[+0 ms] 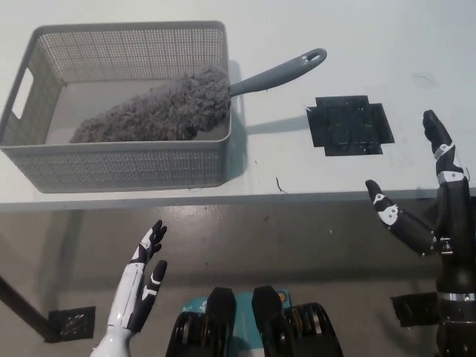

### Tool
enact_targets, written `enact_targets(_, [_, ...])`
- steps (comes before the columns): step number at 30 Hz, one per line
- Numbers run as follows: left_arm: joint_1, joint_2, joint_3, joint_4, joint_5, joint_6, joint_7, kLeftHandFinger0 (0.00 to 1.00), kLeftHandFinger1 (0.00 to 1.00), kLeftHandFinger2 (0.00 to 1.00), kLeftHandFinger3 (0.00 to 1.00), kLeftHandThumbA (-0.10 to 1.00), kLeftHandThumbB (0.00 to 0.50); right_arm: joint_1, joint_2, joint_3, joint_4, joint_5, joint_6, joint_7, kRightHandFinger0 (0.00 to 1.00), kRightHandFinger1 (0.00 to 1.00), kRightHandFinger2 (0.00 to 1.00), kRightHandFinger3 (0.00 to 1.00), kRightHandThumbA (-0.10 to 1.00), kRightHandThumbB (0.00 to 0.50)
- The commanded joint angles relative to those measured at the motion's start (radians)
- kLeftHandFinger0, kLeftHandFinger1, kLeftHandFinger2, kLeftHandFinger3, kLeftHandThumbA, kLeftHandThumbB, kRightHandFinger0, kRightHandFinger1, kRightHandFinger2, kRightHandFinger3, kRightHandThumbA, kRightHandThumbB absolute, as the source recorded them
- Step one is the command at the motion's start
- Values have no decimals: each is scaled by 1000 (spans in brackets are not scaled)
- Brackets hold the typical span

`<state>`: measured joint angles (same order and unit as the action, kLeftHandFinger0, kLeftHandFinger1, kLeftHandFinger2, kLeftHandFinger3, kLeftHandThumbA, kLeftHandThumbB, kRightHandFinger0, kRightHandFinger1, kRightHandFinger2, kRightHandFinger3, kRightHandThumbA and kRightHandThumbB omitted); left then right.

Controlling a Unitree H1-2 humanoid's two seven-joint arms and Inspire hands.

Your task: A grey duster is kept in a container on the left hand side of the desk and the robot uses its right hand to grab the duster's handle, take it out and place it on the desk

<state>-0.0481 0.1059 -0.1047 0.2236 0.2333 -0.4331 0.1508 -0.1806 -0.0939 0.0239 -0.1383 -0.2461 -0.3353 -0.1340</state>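
Note:
The grey duster (pixel 167 108) will stay stretched out when I lift it by the handle, because its fluffy head slopes straight from the container's rim (pixel 228 103) into the container.
A fluffy grey duster (pixel 155 109) lies in a grey mesh container (pixel 119 169) on the left part of the white desk. Its grey handle (pixel 279 71) sticks out over the container's right rim, pointing up and right, with a hole at its tip. My black right hand (pixel 428 201) is open at the desk's front right edge, fingers spread, well to the right of and below the handle. My white left hand (pixel 140 286) rests open below the desk edge at the lower left, holding nothing.
A black tape patch (pixel 347 125) marks the desk (pixel 297 171) right of the container. The desk's front edge runs across the middle of the picture, with grey floor below. A small black floor marker (pixel 73 324) sits at the lower left.

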Motion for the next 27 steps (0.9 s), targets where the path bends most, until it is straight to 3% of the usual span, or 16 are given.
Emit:
enact_targets(1, [0, -1, 9, -20, 12, -34, 2, 1000, 1000, 1000, 1000, 1000, 87, -53, -14, -5, -80, -34, 62, 32, 1000, 1000, 1000, 1000, 810, 146])
enact_targets(2, [0, -1, 9, -19, 12, -36, 2, 1000, 1000, 1000, 1000, 1000, 98, -70, -27, 0, -101, -53, 93, 51, 1000, 1000, 1000, 1000, 830, 154])
enact_targets(4, [11, 3, 9, -21, 1, -37, -4, 1000, 1000, 1000, 1000, 1000, 116, -128, -67, 25, -170, -114, 208, 136, 1000, 1000, 1000, 1000, 880, 230])
enact_targets(8, [12, 5, 10, -19, 11, -34, -3, 1000, 1000, 1000, 1000, 1000, 125, -246, -123, 68, -247, -231, 361, 265, 1000, 1000, 1000, 1000, 913, 284])
enact_targets(11, [10, 2, 6, -14, 7, -37, -4, 1000, 1000, 1000, 1000, 1000, 122, -395, -142, 97, -244, -285, 451, 327, 1000, 1000, 1000, 1000, 856, 349])
enact_targets(16, [9, 1, 4, -12, 7, -37, 1, 1000, 1000, 1000, 1000, 1000, 143, -592, -151, 167, -151, -395, 506, 382, 1000, 1000, 1000, 1000, 854, 388])
enact_targets(20, [21, 5, -4, -16, -1, -37, -5, 1000, 1000, 1000, 1000, 1000, 150, -718, -149, 255, -10, -493, 535, 430, 1000, 1000, 1000, 1000, 911, 455])
enact_targets(27, [27, 0, -5, -13, -3, -37, -2, 1000, 1000, 1000, 1000, 1000, 151, -923, -123, 417, 336, -613, 597, 465, 1000, 1000, 1000, 1000, 905, 500])
